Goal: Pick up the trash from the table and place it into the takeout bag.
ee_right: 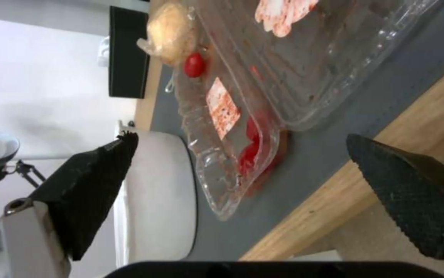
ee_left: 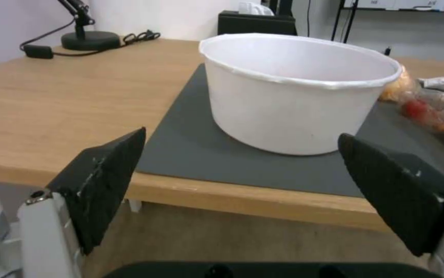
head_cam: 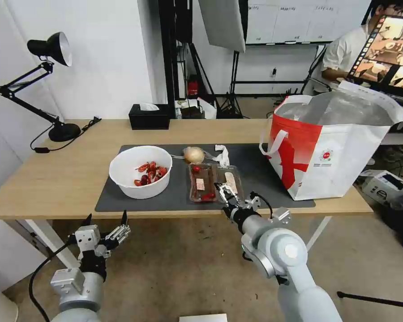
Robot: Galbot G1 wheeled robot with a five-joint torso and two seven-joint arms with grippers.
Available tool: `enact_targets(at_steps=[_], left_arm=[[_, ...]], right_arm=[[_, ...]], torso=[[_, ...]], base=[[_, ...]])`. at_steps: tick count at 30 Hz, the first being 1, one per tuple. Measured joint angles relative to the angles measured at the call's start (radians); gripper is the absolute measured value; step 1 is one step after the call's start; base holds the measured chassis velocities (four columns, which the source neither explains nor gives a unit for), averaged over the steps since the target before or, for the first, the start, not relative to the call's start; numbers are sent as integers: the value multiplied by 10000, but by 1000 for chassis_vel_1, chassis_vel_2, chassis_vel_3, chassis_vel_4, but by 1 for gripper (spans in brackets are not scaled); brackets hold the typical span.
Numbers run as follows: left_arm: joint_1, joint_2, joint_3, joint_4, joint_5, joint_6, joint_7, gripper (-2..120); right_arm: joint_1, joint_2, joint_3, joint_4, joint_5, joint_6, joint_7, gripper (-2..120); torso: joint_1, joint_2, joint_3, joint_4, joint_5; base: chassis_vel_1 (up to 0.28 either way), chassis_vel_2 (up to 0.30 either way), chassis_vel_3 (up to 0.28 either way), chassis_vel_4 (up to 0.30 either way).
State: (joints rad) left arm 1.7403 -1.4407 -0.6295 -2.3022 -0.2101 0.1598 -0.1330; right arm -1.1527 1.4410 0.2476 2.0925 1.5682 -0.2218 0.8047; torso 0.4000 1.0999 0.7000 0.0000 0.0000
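The clear trays (head_cam: 202,183) join along a shared edge (head_cam: 216,175), so I expect them to close like a box and come up together when the robot folds and lifts them.
On the table (head_cam: 53,179), a white bowl (head_cam: 140,172) of red crayfish shells sits at the left of the dark mat (head_cam: 255,174). Two clear trays (head_cam: 202,182) (head_cam: 232,176) with scraps lie side by side at the mat's middle. Behind them are a wrapped yellowish ball (head_cam: 194,154) and a crumpled white wrapper (head_cam: 221,154). The red-and-white takeout bag (head_cam: 331,147) stands open at the right. My right gripper (head_cam: 226,190) is open over the near end of the right tray (ee_right: 324,58). My left gripper (head_cam: 106,218) hangs open in front of the table's front edge, facing the bowl (ee_left: 294,92).
A black tissue box (head_cam: 149,117) stands at the table's back edge, and a black desk lamp (head_cam: 53,49) with its cable at the back left. The wood left of the mat is bare. A person sits at a monitor (head_cam: 389,53) behind the bag.
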Motion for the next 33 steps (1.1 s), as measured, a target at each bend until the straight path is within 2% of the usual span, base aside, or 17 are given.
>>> enact_targets(at_steps=[22,33], left_arm=[[-159,106,83,297,-181,3,-10,100],[-124,134,25,349,-188,-35,-17,100]], right_arm=[[576,184,222,-777,51,28,-92,100],[697,-299,167,-93,-1630,34,-1324,100]], torso=[[-2,3,-3,-1,0],[0,0,0,0,1]], base=[[0,0,0,0],[0,0,0,0]])
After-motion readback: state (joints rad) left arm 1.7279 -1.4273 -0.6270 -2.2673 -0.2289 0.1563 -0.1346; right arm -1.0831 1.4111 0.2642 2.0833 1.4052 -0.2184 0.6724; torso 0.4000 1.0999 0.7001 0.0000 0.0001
